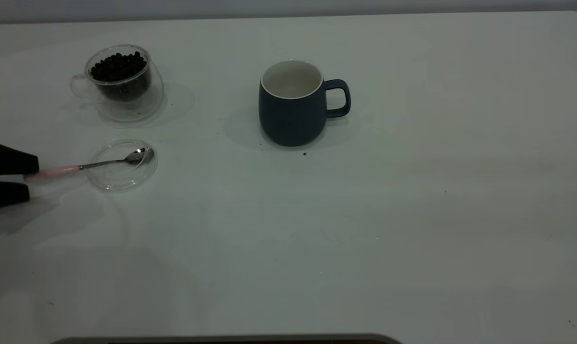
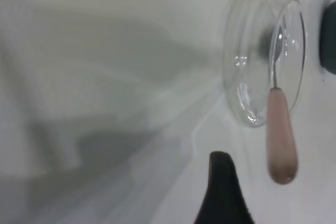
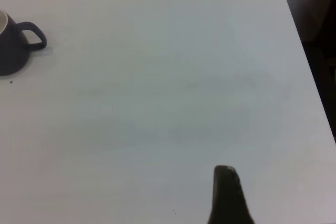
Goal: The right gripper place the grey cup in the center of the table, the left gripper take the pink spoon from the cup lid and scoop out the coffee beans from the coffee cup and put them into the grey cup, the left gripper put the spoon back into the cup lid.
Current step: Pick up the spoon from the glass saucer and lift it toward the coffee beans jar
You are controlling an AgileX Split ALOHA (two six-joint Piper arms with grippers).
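Note:
My gripper will make the cup lid (image 1: pixel 117 173) slide a little when it lifts the spoon out, because the pink spoon's metal bowl (image 1: pixel 138 155) rests against the cup lid's raised rim.
The pink spoon (image 1: pixel 111 162) lies with its metal bowl in the clear cup lid (image 1: pixel 121 180) and its pink handle pointing left. My left gripper (image 1: pixel 32 178) is at the table's left edge, open, with one finger on each side of the handle's end and not closed on it. The left wrist view shows the handle (image 2: pixel 281 135), the lid (image 2: pixel 247 77) and one fingertip (image 2: pixel 223 162) beside the handle. The coffee cup (image 1: pixel 121 91) holds coffee beans (image 1: pixel 118 67) at the back left. The grey cup (image 1: pixel 290 117) stands upright and empty near the middle, handle to the right. It also shows in the right wrist view (image 3: pixel 10 51), far from my right gripper's one visible fingertip (image 3: pixel 226 174).
The white table (image 1: pixel 412 215) has a few dark specks near the grey cup's base. Its right edge (image 3: pixel 307 61) shows in the right wrist view. The right arm is outside the exterior view.

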